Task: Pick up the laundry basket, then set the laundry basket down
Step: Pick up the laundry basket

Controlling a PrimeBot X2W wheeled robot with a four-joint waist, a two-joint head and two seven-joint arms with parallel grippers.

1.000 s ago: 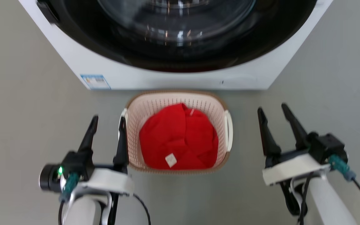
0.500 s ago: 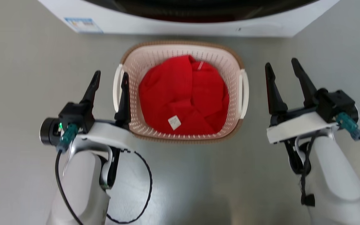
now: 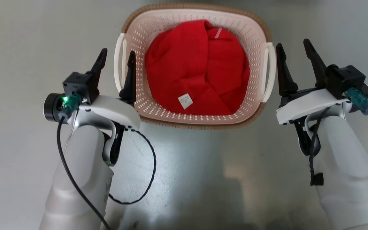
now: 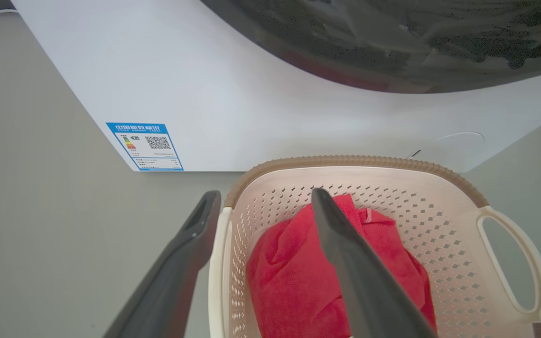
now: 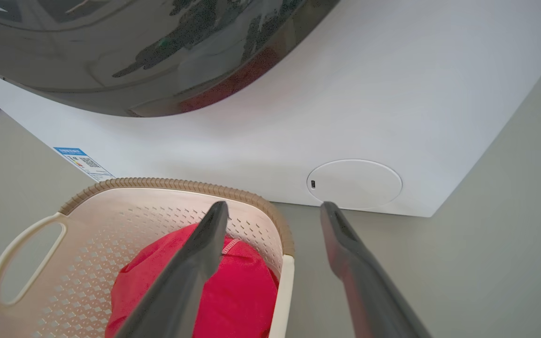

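My gripper will lift, and the laundry basket will come along level with its handle at the same angle, because the white handle (image 3: 118, 63) joins straight onto the brown rim (image 3: 124, 30).
The laundry basket (image 3: 203, 118), cream-white and perforated with a brown rim, stands on the grey floor with a red cloth (image 3: 196, 67) inside. My left gripper (image 3: 117, 53) is open astride the basket's left handle (image 3: 118, 68). In the left wrist view one of its fingers is outside the basket (image 4: 439, 225) and the other above the cloth. My right gripper (image 3: 293, 44) is open by the right handle (image 3: 269, 72). In the head view both fingers look just outside that handle. In the right wrist view the gripper (image 5: 275, 206) has the basket's (image 5: 111, 220) side between its fingers. Nothing is held.
The white washing machine (image 4: 251, 94) with its dark round door stands close behind the basket, also seen in the right wrist view (image 5: 392, 94). Bare grey floor (image 3: 203, 179) lies in front of the basket and on both sides. A black cable loops by my left forearm (image 3: 75, 179).
The head camera has tilted down, so the washing machine has slid out of its view. Both grippers have come closer to the basket's handles, the right one most. Both stayed open.
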